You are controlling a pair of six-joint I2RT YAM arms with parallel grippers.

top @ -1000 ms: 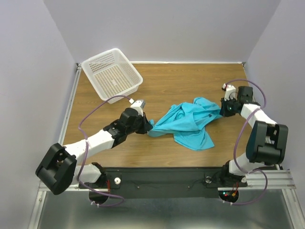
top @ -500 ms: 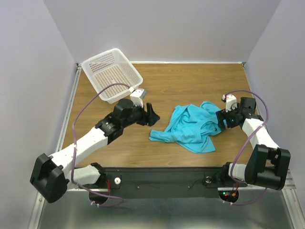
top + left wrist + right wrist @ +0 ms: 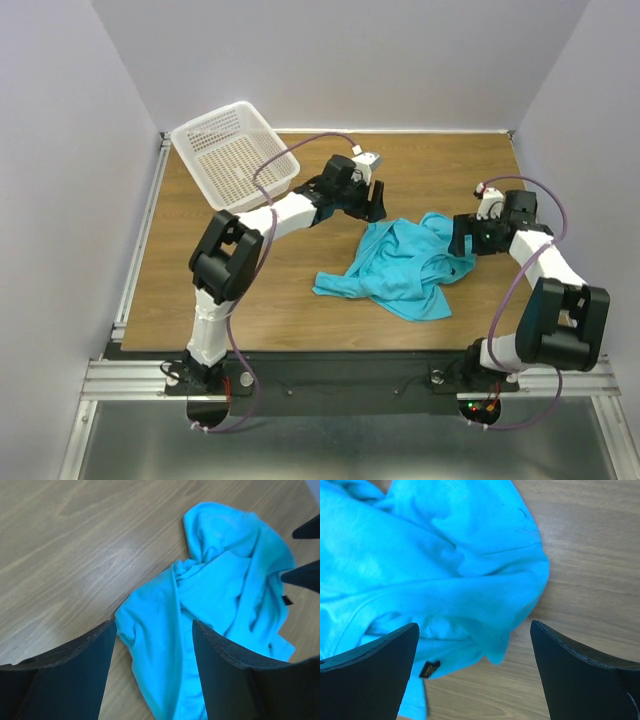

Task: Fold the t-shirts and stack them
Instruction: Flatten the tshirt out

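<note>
I expect the turquoise t-shirt to show its neck opening at its crumpled edge when I lift and stretch it, because a small dark label shows there.
The turquoise t-shirt lies crumpled in a heap on the wooden table, right of centre. My left gripper hovers open at the heap's far left edge, holding nothing. In the left wrist view a fold of the t-shirt lies on the table below and between the spread fingers of the left gripper. My right gripper stands open at the heap's right edge. In the right wrist view the right gripper is wide apart over the hem of the t-shirt, not touching it.
A white perforated basket sits at the back left corner, tilted. Bare wood shows left of the shirt and in front of it. Walls close the table at the back and on both sides. A small dark label shows on the shirt's hem.
Both grippers opened and let go of the shirt, which stayed crumpled in a heap. The left arm swung from the shirt's left side to its far edge.
</note>
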